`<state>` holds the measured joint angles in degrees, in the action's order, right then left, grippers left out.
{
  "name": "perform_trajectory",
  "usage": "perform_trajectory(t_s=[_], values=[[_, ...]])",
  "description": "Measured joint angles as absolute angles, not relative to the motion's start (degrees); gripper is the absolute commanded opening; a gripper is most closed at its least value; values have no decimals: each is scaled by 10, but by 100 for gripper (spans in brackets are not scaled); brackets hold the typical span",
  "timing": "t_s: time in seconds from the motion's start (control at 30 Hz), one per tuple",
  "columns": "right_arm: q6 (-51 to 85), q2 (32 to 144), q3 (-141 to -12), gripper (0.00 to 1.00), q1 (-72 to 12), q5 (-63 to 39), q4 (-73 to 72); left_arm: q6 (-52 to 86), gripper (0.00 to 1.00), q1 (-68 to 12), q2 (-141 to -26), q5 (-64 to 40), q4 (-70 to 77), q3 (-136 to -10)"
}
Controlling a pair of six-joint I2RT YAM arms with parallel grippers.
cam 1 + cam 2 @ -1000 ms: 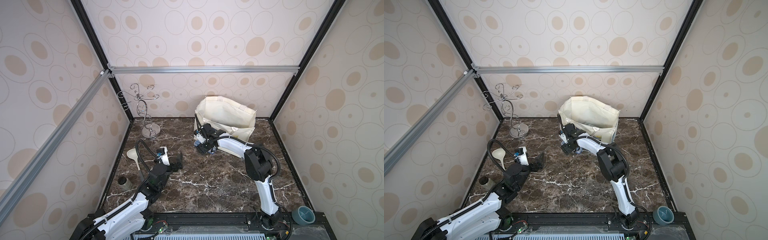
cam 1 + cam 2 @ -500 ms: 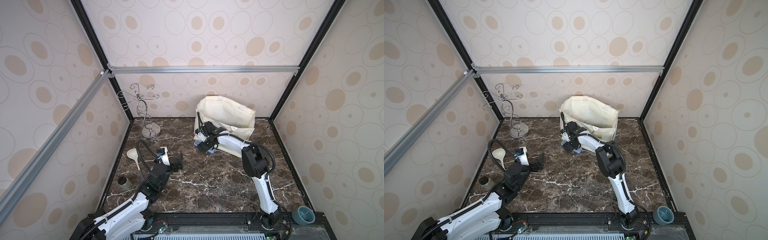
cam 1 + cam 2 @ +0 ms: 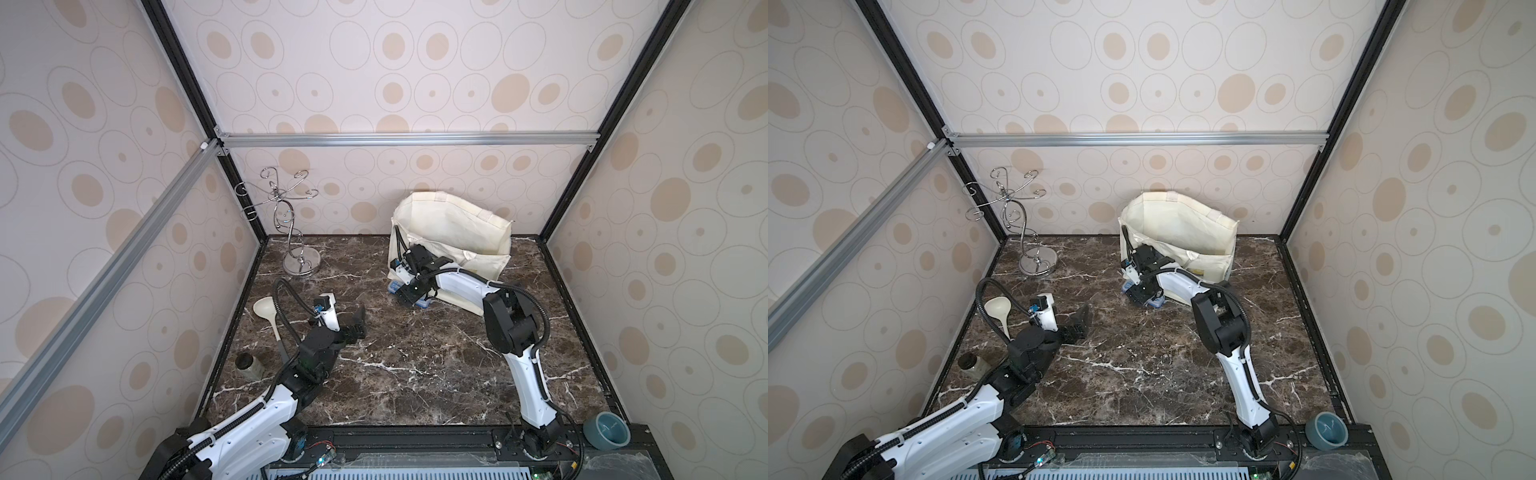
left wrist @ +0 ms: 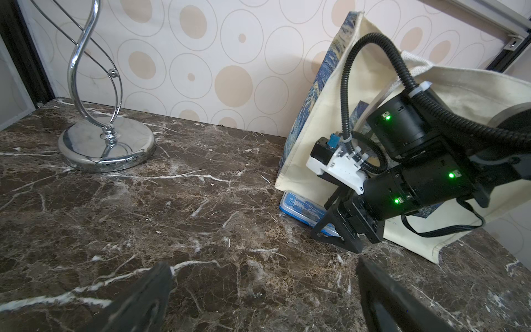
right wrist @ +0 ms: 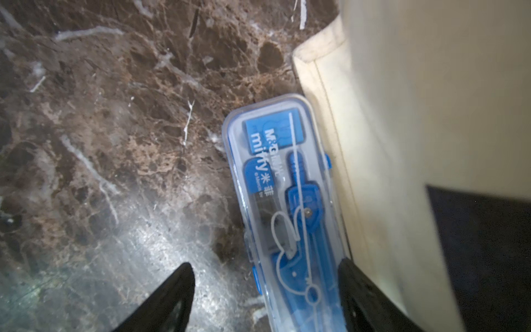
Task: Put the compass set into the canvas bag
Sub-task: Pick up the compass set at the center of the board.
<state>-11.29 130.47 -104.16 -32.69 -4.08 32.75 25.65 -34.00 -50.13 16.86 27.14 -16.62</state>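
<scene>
The blue tools (image 5: 305, 205) sit in fitted recesses (image 5: 274, 130) under the clear lid, so the blue tools should stay in place when I lift the compass set.
The compass set (image 5: 287, 201), a clear case with blue tools inside, lies flat on the marble against the foot of the canvas bag (image 5: 402, 115). My right gripper (image 5: 265, 278) hangs low over it, open. One finger stands between case and bag, and the other is on bare marble, apart from the case. In both top views the right gripper (image 3: 409, 297) (image 3: 1144, 293) hides most of the compass set (image 3: 424, 306) (image 3: 1157, 304). The cream canvas bag (image 3: 453, 224) (image 3: 1179, 224) (image 4: 471, 92) stands open at the back. My left gripper (image 3: 356, 323) (image 3: 1080, 322) (image 4: 264, 268) is open and holds nothing, well to the left.
A chrome wire stand (image 3: 300, 262) occupies the back left corner. A cream ladle (image 3: 266, 311) and a small jar (image 3: 248, 365) lie along the left wall. A teal bowl (image 3: 606, 430) sits beyond the front right corner. The table's surface is dark marble (image 3: 415, 365).
The right arm has drawn slightly toward the bag, its gripper staying low over the compass set. The left arm has not moved.
</scene>
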Motion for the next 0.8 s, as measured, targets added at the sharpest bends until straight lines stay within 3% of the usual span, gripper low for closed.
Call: perform_trajectory(t_s=[0.17, 0.37, 0.5, 0.7, 0.8], values=[[-109, 1310, -1042, 85, -329, 12, 327, 256, 100, -340, -506, 168, 272, -166], [-110, 1323, -1059, 81, -326, 5, 345, 256, 100, -340, -506, 169, 272, -166], [-117, 1319, -1041, 73, -325, -47, 336, 256, 100, -340, -505, 169, 272, -166], [-128, 1289, -988, 50, -328, -103, 313, 256, 100, -340, -504, 169, 272, -166], [-129, 1282, -977, 46, -331, -121, 310, 256, 100, -338, -504, 169, 272, -166]])
